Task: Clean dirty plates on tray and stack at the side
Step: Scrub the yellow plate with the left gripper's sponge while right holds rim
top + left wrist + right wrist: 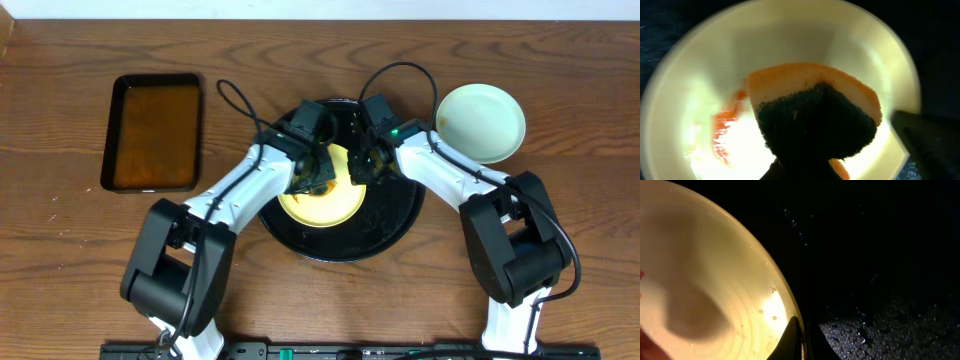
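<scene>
The robot's left hand should wipe the sponge back across an orange sauce smear [729, 125] toward the plate's rim [283, 203], because the smear lies on the plate beside the sponge.
A pale yellow plate [320, 200] lies on the round black tray [385, 235], with orange sauce smears [725, 132] inside. My left gripper [312, 172] is shut on an orange sponge with a dark scrub side [815, 117], which presses into the plate [690, 90]. My right gripper [365, 165] is shut on the plate's right rim [790, 325], one finger inside and one outside. A pale mint plate [482, 122] rests on the table to the right of the tray and looks free of sauce. The third plate is not separately visible.
A rectangular black tray of brown liquid [153, 132] sits at the far left. The wet black tray surface [890, 325] shows water droplets. Both arms' cables arc above the tray's far rim.
</scene>
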You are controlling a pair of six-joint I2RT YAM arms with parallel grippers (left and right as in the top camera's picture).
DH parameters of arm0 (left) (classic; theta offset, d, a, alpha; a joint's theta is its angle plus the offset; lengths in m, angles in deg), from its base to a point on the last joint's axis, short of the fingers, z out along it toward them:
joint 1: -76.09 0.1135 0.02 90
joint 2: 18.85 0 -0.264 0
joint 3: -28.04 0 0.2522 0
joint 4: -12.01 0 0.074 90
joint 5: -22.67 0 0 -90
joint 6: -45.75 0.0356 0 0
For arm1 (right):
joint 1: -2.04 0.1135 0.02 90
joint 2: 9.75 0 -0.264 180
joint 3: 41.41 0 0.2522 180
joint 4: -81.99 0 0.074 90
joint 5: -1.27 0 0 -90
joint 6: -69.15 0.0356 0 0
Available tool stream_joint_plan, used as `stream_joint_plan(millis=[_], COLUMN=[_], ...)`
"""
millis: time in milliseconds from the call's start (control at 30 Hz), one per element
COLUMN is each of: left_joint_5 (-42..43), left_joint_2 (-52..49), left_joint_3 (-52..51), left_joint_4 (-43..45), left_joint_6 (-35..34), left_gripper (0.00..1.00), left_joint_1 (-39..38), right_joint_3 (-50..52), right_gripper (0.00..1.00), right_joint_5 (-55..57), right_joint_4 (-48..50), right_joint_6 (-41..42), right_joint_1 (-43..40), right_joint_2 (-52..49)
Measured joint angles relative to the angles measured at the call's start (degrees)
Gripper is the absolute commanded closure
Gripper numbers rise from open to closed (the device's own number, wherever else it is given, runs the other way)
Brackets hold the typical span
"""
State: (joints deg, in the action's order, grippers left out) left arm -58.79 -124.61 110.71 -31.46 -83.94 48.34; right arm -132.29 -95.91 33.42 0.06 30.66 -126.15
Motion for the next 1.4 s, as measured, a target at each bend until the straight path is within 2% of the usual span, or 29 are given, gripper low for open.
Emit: stream_joint_plan(millis=[333, 500, 800, 1067, 1233, 1400], left_joint_5=[0.11, -2.21, -11.52, -12.17, -10.29, -7.37], left_joint_2=[-4.92, -4.90, -4.50, -2.49, 1.79, 1.86], left_joint_3=[0.02, 0.28, 0.79, 1.46, 1.49, 0.83], left_joint_4=[2.27, -1.11, -7.87, -9.22, -6.29, -0.55], left_joint_6=[-0.92, -1.05, 0.74, 3.74, 3.89, 2.08], left_gripper=[0.92, 0.92, 0.92, 0.92, 0.92, 0.92], left_joint_1=[-1.27, -0.63, 4.52, 5.86, 6.56, 4.72], right_joint_3=[0.00, 0.00, 0.00, 0.00, 0.00, 0.00], right_gripper=[0.99, 0.99, 0.99, 0.99, 0.99, 0.99], right_joint_5=[0.87, 1.05, 1.09, 1.36, 1.38, 1.38], right_joint_4=[0.00, -0.02, -0.02, 0.17, 0.20, 0.20], right_joint_6=[1.07, 1.11, 1.25, 1.53, 1.68, 1.70], right_joint_1=[0.48, 0.50, 0.52, 1.14, 1.14, 1.14], right_joint_2=[0.00, 0.00, 0.00, 0.00, 0.00, 0.00])
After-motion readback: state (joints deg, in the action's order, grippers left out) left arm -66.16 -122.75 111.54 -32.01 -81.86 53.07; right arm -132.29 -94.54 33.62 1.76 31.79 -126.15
